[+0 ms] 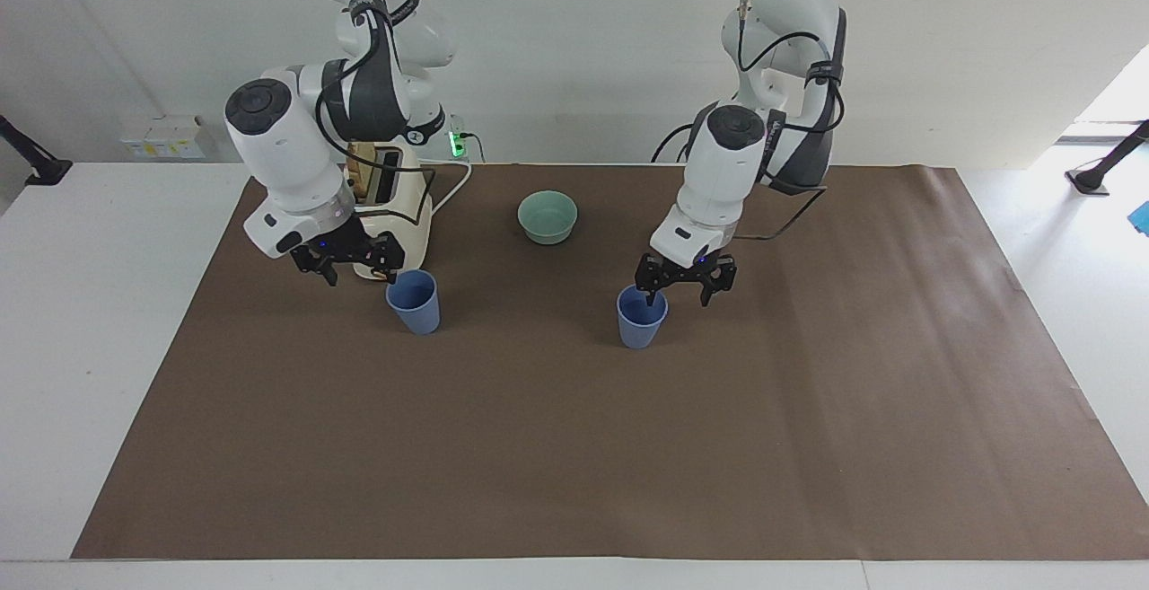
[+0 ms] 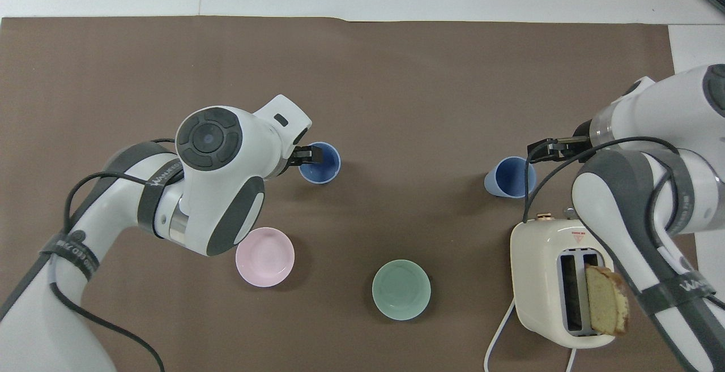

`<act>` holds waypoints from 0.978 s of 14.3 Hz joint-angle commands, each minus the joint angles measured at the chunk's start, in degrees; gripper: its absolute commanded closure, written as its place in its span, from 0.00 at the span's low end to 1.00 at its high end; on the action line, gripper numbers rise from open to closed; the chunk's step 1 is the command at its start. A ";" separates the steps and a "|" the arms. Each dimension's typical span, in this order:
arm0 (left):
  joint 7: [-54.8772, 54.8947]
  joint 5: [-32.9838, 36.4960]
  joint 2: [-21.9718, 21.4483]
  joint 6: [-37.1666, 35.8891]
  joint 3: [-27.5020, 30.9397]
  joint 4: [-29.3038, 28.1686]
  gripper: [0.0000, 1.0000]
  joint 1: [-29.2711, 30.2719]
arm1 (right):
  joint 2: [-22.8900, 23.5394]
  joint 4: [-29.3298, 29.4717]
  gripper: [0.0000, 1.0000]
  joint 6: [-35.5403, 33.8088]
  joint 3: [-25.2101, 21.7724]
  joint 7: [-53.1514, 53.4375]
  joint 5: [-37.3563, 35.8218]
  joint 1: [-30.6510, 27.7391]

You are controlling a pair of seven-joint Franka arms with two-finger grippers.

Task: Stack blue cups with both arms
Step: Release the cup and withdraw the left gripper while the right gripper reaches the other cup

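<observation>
The blue cup from beside the toaster will be stacked inside by my right gripper. My left gripper blocks its blue cup's opening and should back away first.
Two blue cups stand upright and apart on the brown mat. One cup stands toward the left arm's end, also in the overhead view. My left gripper is open just above its rim, one finger over the cup's mouth and the other outside it. The other cup stands beside the toaster, also in the overhead view. My right gripper is open and low beside this cup, one fingertip close to its rim; it also shows in the overhead view.
A cream toaster with a bread slice in one slot stands nearer to the robots than the second cup. A green bowl and a pink bowl sit nearer to the robots than the cups.
</observation>
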 commanded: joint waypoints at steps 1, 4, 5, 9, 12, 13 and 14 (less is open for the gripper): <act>7.32 0.05 -7.40 -8.35 -0.03 -0.69 0.00 5.10 | 2.31 -1.13 0.00 1.81 0.11 -0.25 1.12 0.11; 15.42 0.22 -9.97 -16.96 -0.03 3.25 0.00 11.51 | 3.02 -3.68 0.00 4.19 0.03 -0.77 0.76 0.03; 18.05 0.22 -9.79 -20.04 -0.03 6.05 0.00 13.71 | 3.37 -4.21 0.00 4.80 0.03 -0.86 0.68 0.03; 26.75 0.22 -9.61 -28.32 0.06 12.94 0.00 21.53 | 3.46 -4.65 0.76 5.59 0.11 -0.42 0.50 0.20; 30.72 0.22 -9.79 -28.07 0.15 13.02 0.00 24.61 | 3.64 -4.30 1.00 5.68 0.11 -0.95 0.41 0.12; 31.69 0.14 -9.62 -28.15 0.06 13.11 0.00 25.50 | 3.73 -4.21 1.00 5.68 0.11 -0.86 0.41 0.20; 31.87 0.22 -9.53 -28.33 0.06 13.72 0.00 25.59 | 3.81 -4.13 1.00 5.68 0.20 -0.86 0.41 0.20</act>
